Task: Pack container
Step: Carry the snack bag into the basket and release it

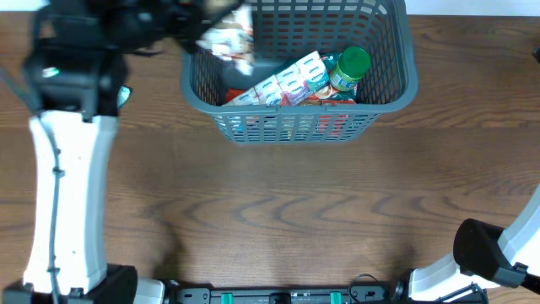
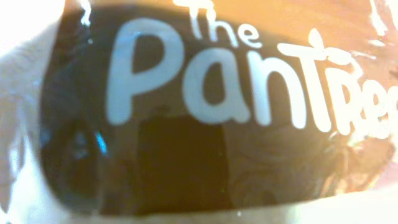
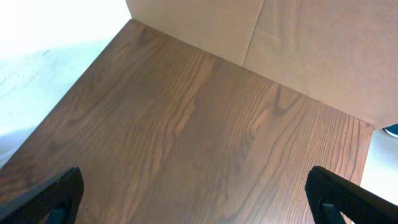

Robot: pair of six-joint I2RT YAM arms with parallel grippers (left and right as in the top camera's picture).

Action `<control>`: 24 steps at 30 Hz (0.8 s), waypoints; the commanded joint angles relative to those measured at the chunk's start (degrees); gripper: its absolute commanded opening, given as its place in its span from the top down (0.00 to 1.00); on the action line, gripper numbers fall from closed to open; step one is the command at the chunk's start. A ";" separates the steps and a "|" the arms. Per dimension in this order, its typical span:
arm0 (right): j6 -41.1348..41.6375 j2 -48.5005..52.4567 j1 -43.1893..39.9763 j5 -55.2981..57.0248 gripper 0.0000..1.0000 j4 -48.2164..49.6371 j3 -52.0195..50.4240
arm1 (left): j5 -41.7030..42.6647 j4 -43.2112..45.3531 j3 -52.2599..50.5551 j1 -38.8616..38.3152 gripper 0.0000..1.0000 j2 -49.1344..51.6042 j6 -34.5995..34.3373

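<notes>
The brown snack packet [image 1: 233, 39] is inside the container's rim and there is open space [image 1: 263, 69] beside the white packets, so the robot's left gripper keeps moving inward and lets go there.
The dark grey lattice container [image 1: 396, 89] stands at the back middle of the table. Inside lie white and red snack packets [image 1: 291, 80] and a green-lidded bottle [image 1: 348, 67]. My left gripper [image 1: 198, 34] is over the container's left rim, shut on a snack packet [image 1: 232, 42] that hangs above the inside. That packet fills the left wrist view [image 2: 205, 112], brown with white lettering, and hides the fingers. My right gripper [image 3: 196, 199] is open and empty over bare table; its arm sits at the front right corner in the overhead view.
A cardboard wall [image 3: 280, 43] stands behind the table in the right wrist view. The table's wooden top [image 1: 278, 203] stretches in front of the container.
</notes>
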 commanded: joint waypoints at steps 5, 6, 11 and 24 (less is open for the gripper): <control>0.98 0.11 -0.26 0.39 0.01 -0.04 -0.24 | -6.12 2.25 0.63 -7.17 0.94 8.00 -0.74; 0.98 0.11 -0.26 0.37 0.01 -0.04 -0.24 | -7.06 2.25 0.63 -7.85 0.94 9.18 -0.70; 0.98 0.11 -0.26 0.37 0.01 -0.04 -0.24 | -9.20 2.34 0.63 -9.35 0.94 13.99 -0.22; 0.98 0.11 -0.26 0.37 0.01 -0.04 -0.22 | -23.61 -2.49 0.57 -9.33 0.94 22.18 -0.35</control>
